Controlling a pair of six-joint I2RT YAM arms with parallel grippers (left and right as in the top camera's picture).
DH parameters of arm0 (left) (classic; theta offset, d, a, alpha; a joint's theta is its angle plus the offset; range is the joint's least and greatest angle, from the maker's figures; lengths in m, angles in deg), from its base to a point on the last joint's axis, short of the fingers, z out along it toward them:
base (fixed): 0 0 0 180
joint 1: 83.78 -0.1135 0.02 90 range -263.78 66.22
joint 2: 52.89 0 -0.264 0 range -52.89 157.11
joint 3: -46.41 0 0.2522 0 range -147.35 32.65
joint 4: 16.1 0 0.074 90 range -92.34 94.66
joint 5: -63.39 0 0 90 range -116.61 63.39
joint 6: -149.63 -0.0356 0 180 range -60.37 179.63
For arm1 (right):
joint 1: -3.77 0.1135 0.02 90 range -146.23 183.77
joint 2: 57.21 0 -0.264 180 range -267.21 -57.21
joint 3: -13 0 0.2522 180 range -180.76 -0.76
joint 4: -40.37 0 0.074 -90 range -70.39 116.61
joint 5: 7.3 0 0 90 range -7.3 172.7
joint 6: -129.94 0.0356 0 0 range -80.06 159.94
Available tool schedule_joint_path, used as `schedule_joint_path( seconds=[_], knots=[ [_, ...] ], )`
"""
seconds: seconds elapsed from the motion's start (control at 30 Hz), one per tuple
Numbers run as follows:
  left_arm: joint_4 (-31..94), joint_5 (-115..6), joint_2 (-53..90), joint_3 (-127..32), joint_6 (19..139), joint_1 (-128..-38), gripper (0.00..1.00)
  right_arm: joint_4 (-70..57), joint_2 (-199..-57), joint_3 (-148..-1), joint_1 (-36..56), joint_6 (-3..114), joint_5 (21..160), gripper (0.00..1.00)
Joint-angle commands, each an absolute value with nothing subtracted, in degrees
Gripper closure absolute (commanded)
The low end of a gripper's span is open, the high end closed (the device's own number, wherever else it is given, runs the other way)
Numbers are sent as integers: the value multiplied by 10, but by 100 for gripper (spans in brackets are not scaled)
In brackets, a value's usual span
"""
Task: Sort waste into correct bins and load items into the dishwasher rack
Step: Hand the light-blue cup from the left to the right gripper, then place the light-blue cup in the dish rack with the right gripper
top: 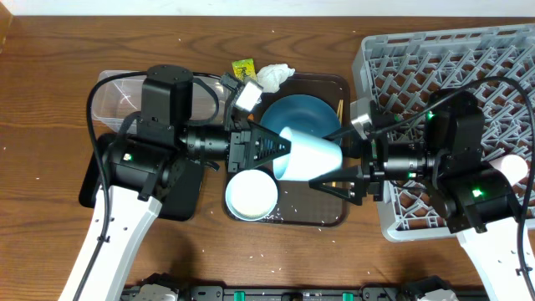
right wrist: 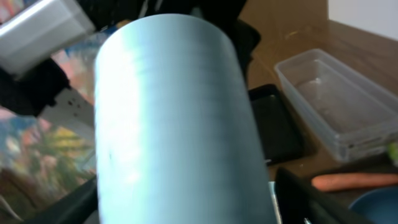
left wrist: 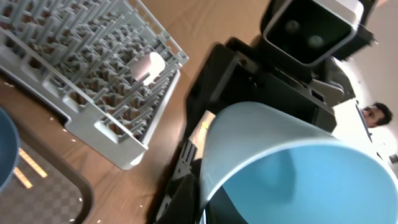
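Observation:
Next, my right gripper takes the cup's closed end [top: 335,159] and loads the cup, because my left gripper is holding the light-blue cup's rim [top: 282,167] far from the dishwasher rack.
The light-blue cup [top: 311,155] hangs on its side above the brown serving tray [top: 301,219], between both arms. My left gripper [top: 282,150] is shut on the cup's rim [left wrist: 249,134], one finger inside the wall and one outside. My right gripper [top: 323,160] straddles the cup's closed end [right wrist: 177,112], open, with a narrow gap showing at one finger. The dark-blue dish [top: 297,110] and white bowl [top: 251,194] lie on the tray. Chopsticks [top: 340,109] rest at its right edge. The grey dishwasher rack [top: 451,67] stands at the right with a pink cup [left wrist: 148,65] in it.
The clear tub [top: 117,90] and black tray [top: 180,199] sit at the left under my left arm. A yellow-green wrapper [top: 243,67] and white tissue [top: 274,75] lie at the tray's back edge. A carrot [right wrist: 351,181] lies near the dish. Rice grains dot the tray.

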State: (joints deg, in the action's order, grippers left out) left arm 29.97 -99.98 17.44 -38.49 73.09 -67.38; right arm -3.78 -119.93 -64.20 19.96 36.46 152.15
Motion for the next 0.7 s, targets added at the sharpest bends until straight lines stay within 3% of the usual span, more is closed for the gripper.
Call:
schedule_joint_path(
  seconds=[0.0, 0.1, 0.13, 0.2, 0.23, 0.27, 0.3, 0.67],
  knots=[
    [296, -1022, 172, -389, 723, -673, 94, -25, -1196, -648, 208, 361, 1499, 37],
    [296, -1005, 172, -389, 723, -673, 93, -9, -1185, -648, 208, 360, 1498, 40],
    [296, -1005, 172, -389, 723, -673, 88, -4, -1181, -648, 208, 360, 1498, 42],
    [296, -998, 172, -389, 724, -674, 43, -4, -1172, -648, 204, 360, 1494, 44],
    [296, -987, 172, -389, 723, -675, 13, -9, -1167, -648, 198, 360, 1481, 46],
    [296, -976, 172, -389, 724, -677, 6, -18, -1163, -648, 192, 361, 1462, 47],
    [296, -967, 172, -389, 724, -680, 2, -32, -1159, -648, 183, 362, 1435, 48],
    [303, -960, 172, -389, 723, -712, 2, -211, -1147, -648, -24, 462, 982, 48]
  ],
)
